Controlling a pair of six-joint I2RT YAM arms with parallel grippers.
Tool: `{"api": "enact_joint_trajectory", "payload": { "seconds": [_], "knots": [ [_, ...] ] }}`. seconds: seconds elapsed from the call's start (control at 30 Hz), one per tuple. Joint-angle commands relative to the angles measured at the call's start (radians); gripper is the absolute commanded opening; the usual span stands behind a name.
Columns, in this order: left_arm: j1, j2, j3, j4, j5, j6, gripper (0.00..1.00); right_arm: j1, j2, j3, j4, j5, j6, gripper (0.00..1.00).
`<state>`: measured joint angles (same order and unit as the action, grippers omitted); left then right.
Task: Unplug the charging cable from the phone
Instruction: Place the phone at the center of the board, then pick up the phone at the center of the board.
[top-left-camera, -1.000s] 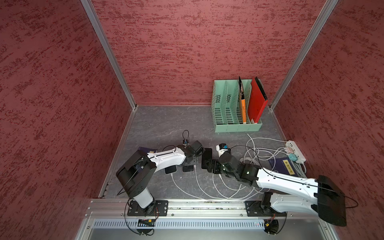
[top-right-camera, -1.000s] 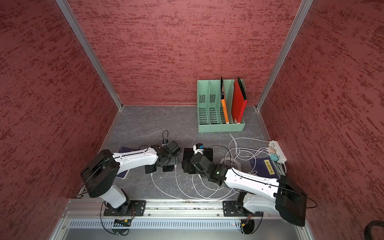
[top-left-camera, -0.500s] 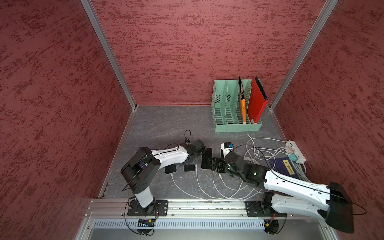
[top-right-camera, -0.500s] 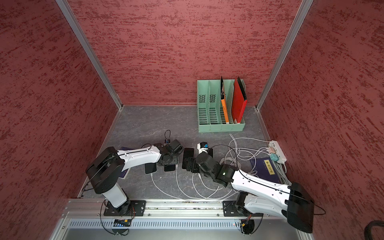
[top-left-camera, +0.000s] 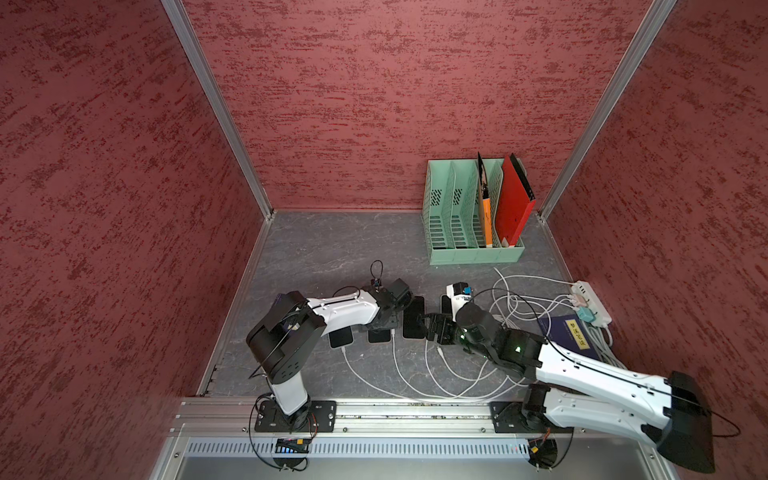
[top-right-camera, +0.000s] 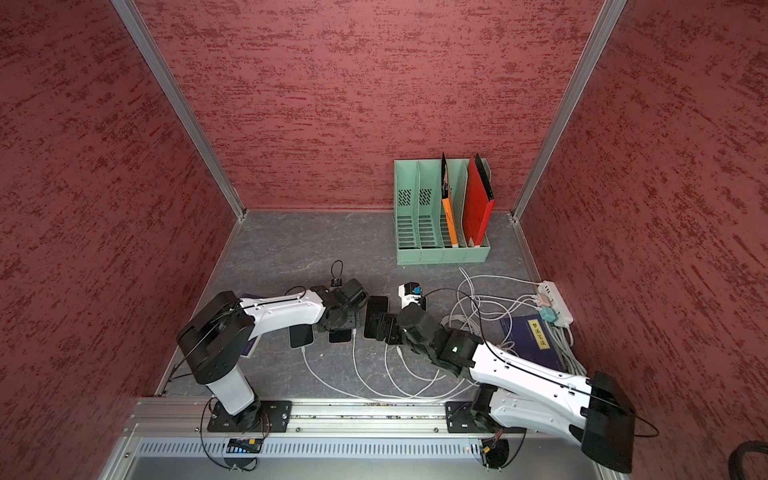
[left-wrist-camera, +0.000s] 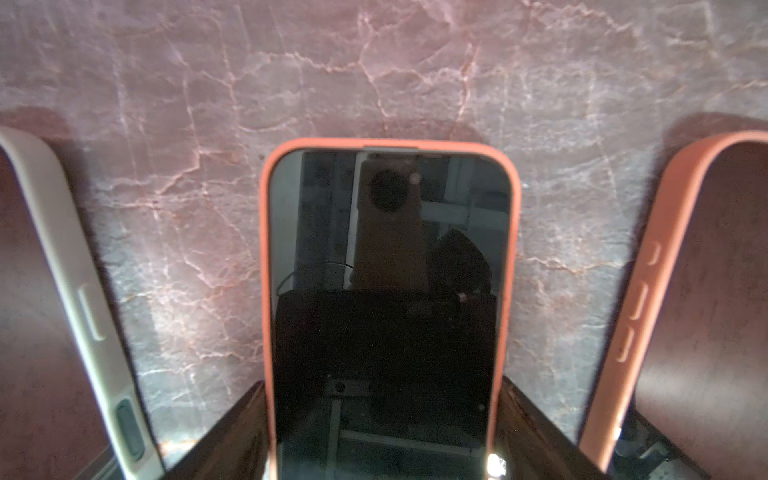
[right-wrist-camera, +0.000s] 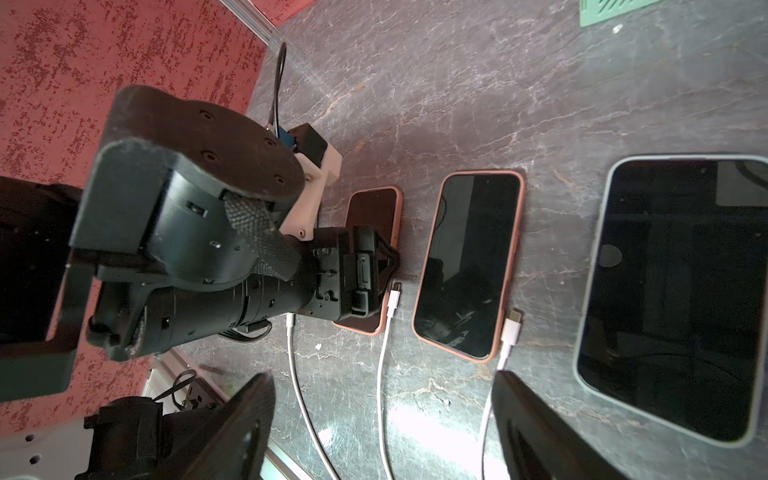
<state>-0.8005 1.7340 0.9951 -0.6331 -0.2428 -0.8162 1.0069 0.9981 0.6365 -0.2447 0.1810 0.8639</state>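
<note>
The beige-cased phone should bring its white charging cable (top-left-camera: 354, 370) up along with it when the robot lifts it, because the cable's end still meets the phone's bottom edge (top-left-camera: 343, 346).
Several dark-screened phones lie in a row. My left gripper (top-left-camera: 384, 326) (left-wrist-camera: 384, 436) is open and straddles an orange-cased phone (left-wrist-camera: 388, 291) (top-left-camera: 379, 336), its fingers (left-wrist-camera: 232, 436) close along both long sides. That phone's white plug (right-wrist-camera: 395, 297) lies beside it, out of the port. The neighbouring orange-cased phone (right-wrist-camera: 469, 266) (top-left-camera: 413, 318) has its charging cable plug (right-wrist-camera: 513, 328) lying free beside its bottom corner. My right gripper (top-left-camera: 432, 328) (right-wrist-camera: 386, 428) is open just in front of that phone, with only cables on the table between its fingers (right-wrist-camera: 540, 428).
A beige-cased phone (top-left-camera: 340, 337) lies at the left end and a large blue-grey phone (right-wrist-camera: 673, 299) at the right. Coiled white cables (top-left-camera: 511, 303) run to a power strip (top-left-camera: 592, 301). A dark blue book (top-left-camera: 575, 334) lies nearby. A green file rack (top-left-camera: 473, 249) stands at the back.
The right arm's rear link has swung out toward the front right corner while its gripper stayed by the phones. The left arm's elbow shifted slightly right.
</note>
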Motion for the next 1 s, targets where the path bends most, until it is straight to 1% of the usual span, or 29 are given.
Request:
{"api": "enact_joint_trajectory", "payload": {
  "seconds": [0.0, 0.17, 0.23, 0.27, 0.33, 0.37, 0.4, 0.43, 0.5, 0.57, 0.63, 0.7, 0.77, 0.83, 0.9, 0.97],
  "knots": [
    [-0.001, 0.004, 0.009, 0.007, 0.001, 0.004, 1.0, -0.01, -0.004, 0.001, -0.015, 0.016, -0.015, 0.86],
    [0.0, -0.044, 0.021, -0.028, -0.034, 0.002, 1.0, -0.009, -0.009, 0.009, -0.018, 0.008, -0.026, 0.86],
    [-0.004, -0.091, 0.02, -0.036, -0.059, 0.006, 1.0, -0.01, -0.007, 0.02, -0.021, -0.003, -0.039, 0.86],
    [-0.007, -0.123, 0.018, -0.044, -0.09, 0.005, 1.0, -0.009, -0.004, 0.026, -0.023, -0.009, -0.047, 0.87],
    [-0.016, -0.21, 0.012, -0.081, -0.181, -0.016, 1.0, -0.01, 0.008, 0.045, -0.036, -0.013, -0.06, 0.89],
    [-0.022, -0.274, 0.001, -0.092, -0.232, -0.025, 1.0, -0.009, 0.017, 0.059, -0.055, -0.006, -0.064, 0.92],
    [-0.024, -0.341, -0.018, -0.094, -0.288, -0.031, 1.0, -0.008, 0.031, 0.081, -0.088, 0.014, -0.063, 0.97],
    [-0.026, -0.411, -0.044, -0.082, -0.326, -0.029, 1.0, -0.008, 0.054, 0.115, -0.143, 0.054, -0.059, 0.98],
    [-0.009, -0.534, -0.12, -0.014, -0.355, 0.008, 1.0, -0.006, 0.099, 0.175, -0.233, 0.115, -0.048, 0.98],
    [0.053, -0.641, -0.195, 0.03, -0.307, 0.017, 1.0, -0.004, 0.148, 0.227, -0.308, 0.177, -0.029, 0.98],
    [0.154, -0.707, -0.247, 0.025, -0.184, 0.009, 1.0, -0.002, 0.18, 0.257, -0.354, 0.233, -0.02, 0.98],
    [0.239, -0.736, -0.279, -0.006, -0.11, 0.007, 1.0, -0.003, 0.171, 0.243, -0.352, 0.274, 0.002, 0.98],
    [0.281, -0.747, -0.297, -0.058, -0.096, -0.005, 1.0, -0.007, 0.127, 0.196, -0.307, 0.281, 0.032, 0.98],
    [0.308, -0.735, -0.309, -0.079, -0.07, -0.009, 1.0, -0.019, 0.076, 0.134, -0.22, 0.221, 0.04, 0.98],
    [0.314, -0.7, -0.31, -0.085, -0.05, -0.011, 1.0, -0.036, 0.038, 0.085, -0.134, 0.133, 0.015, 0.98],
    [0.313, -0.633, -0.294, -0.099, -0.036, -0.013, 1.0, -0.047, 0.033, 0.074, -0.115, 0.087, 0.014, 0.98]
  ]
}}
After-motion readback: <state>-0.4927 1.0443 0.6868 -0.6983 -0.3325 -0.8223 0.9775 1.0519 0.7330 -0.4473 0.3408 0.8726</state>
